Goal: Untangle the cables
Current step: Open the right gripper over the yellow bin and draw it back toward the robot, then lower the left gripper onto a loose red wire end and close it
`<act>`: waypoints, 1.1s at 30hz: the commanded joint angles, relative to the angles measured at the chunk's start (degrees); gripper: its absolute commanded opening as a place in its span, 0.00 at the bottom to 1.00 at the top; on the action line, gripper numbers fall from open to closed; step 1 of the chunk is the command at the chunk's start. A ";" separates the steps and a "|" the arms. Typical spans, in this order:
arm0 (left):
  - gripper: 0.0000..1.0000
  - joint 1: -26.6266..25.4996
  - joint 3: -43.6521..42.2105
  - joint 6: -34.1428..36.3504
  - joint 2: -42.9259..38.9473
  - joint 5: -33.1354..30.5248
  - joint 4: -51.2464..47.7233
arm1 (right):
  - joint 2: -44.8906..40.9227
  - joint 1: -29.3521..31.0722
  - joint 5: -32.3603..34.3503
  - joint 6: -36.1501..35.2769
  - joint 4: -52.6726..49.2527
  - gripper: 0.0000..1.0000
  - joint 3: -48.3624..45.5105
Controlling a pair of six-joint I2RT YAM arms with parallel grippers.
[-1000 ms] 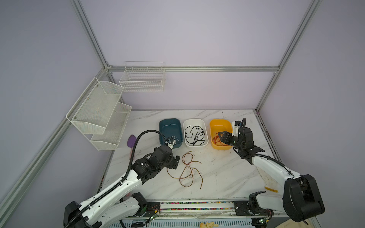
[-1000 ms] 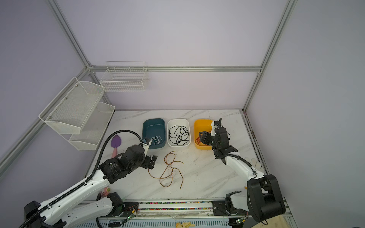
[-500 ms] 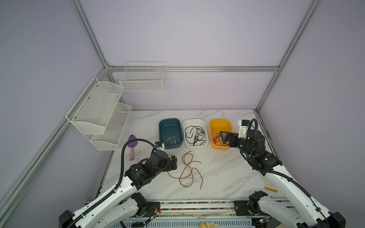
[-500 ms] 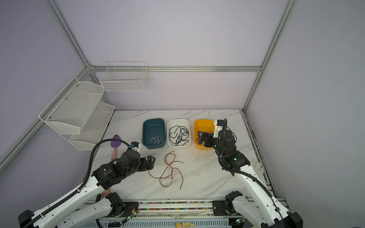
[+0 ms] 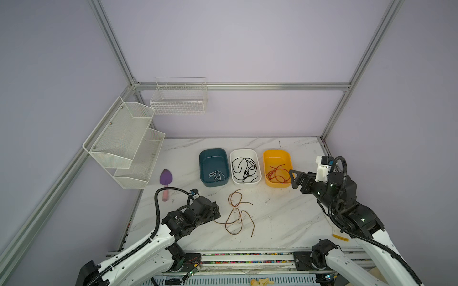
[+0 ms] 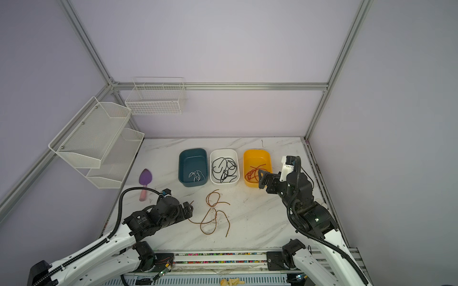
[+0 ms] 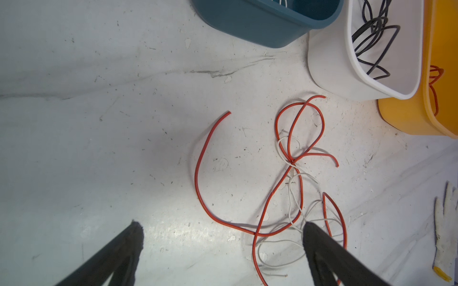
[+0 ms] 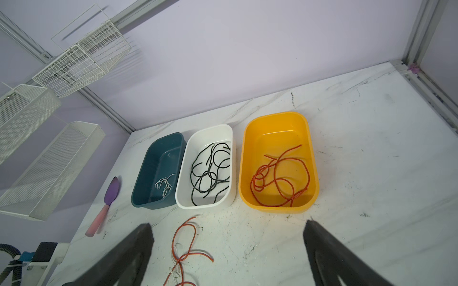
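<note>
Next, I pinch the orange-red cable's loose end (image 7: 227,114) with my left gripper and lift it, because it curves out of the tangle, far from my right gripper.
A tangle of orange-red and thin white cables (image 5: 234,206) (image 6: 212,206) (image 7: 292,161) (image 8: 182,257) lies loose on the marble table, in front of three bins. My left gripper (image 5: 216,210) (image 6: 189,206) (image 7: 221,226) hovers open at the tangle's left edge and holds nothing. My right gripper (image 5: 293,178) (image 6: 261,179) (image 8: 228,224) is open and empty beside the yellow bin's (image 5: 276,156) front right corner. An orange-red cable (image 5: 272,174) (image 8: 257,182) lies in that bin. Black cables (image 5: 244,169) fill the white bin (image 5: 245,152). A white cable (image 5: 216,176) sits in the teal bin (image 5: 213,154).
A purple trowel (image 5: 165,183) with a pink handle lies left of the bins. White mesh shelves (image 5: 124,143) and a wire basket (image 5: 178,99) hang on the left and back walls. A white glove (image 7: 446,230) lies right of the tangle.
My right gripper opened wide and drew back from over the yellow bin to its right. My left gripper came down from the teal bin's front to the tangle's left side.
</note>
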 commanded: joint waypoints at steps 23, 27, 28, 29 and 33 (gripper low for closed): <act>0.73 1.78 -5.86 -1.24 13.83 -2.45 14.23 | -12.67 0.16 4.66 -1.92 2.64 0.98 -8.90; 0.67 2.38 -5.84 -0.64 15.74 -2.10 16.53 | -12.77 0.15 4.59 -1.87 2.81 0.98 -9.10; 0.65 2.48 -5.69 -0.51 16.40 -2.05 17.00 | -12.77 0.16 4.59 -1.83 2.90 0.98 -9.18; 0.64 2.62 -5.64 -0.30 17.03 -1.90 17.41 | -12.77 0.19 4.59 -1.85 2.97 0.98 -9.12; 0.58 3.15 -5.05 0.32 18.98 -3.06 17.38 | -12.99 0.15 4.59 -1.84 3.08 0.98 -9.39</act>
